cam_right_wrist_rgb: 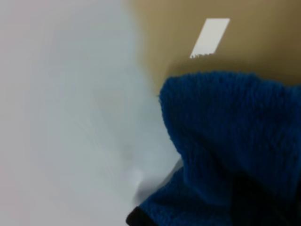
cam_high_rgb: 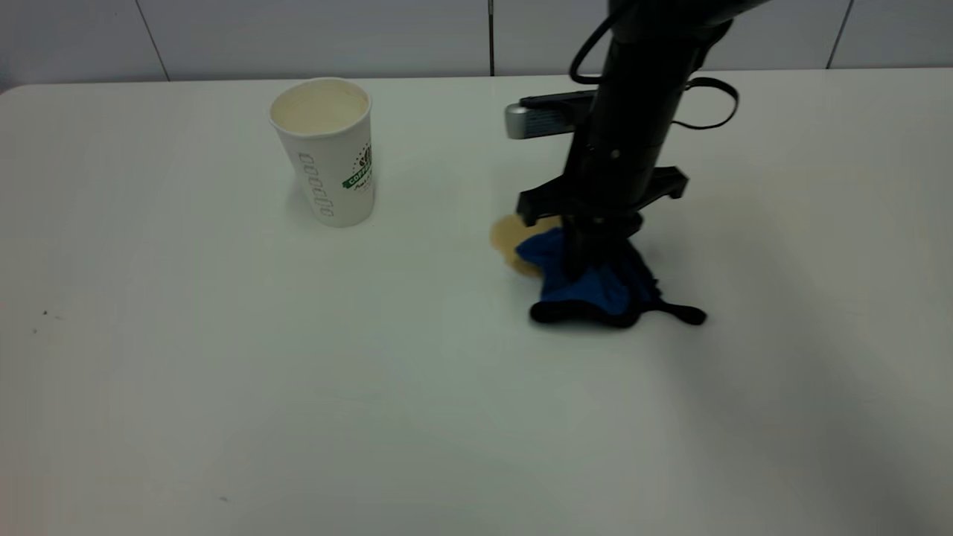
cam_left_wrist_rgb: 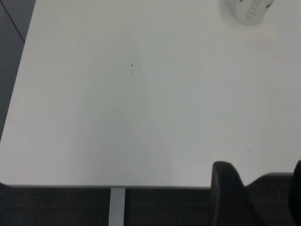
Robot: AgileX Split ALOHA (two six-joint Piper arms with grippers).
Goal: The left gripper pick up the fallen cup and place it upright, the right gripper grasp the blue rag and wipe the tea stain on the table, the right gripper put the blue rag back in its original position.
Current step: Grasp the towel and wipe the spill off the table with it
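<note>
The tea stain (cam_high_rgb: 507, 241) goes past the edge of the blue rag on the cup's side. Next, my right gripper wipes the rag back over that stain patch (cam_high_rgb: 528, 229) toward the wall.
The white cup (cam_high_rgb: 327, 150) stands upright on the table (cam_high_rgb: 223, 357) at the back left; its base shows in the left wrist view (cam_left_wrist_rgb: 249, 12). My right gripper (cam_high_rgb: 588, 264) points straight down, shut on the blue rag (cam_high_rgb: 595, 286), and presses it onto the table over the right part of the tea stain (cam_high_rgb: 510, 237). The rag's black strap tail (cam_high_rgb: 681, 313) trails right. In the right wrist view the rag (cam_right_wrist_rgb: 230, 141) covers the fingers, with the brown stain (cam_right_wrist_rgb: 188, 37) beyond it. My left gripper (cam_left_wrist_rgb: 258, 193) is open and empty over the table's edge, outside the exterior view.
The table's edge (cam_left_wrist_rgb: 94, 184) runs under the left gripper, with dark floor below. A few dark specks (cam_left_wrist_rgb: 132, 66) mark the tabletop. A tiled wall (cam_high_rgb: 298, 37) stands behind the table.
</note>
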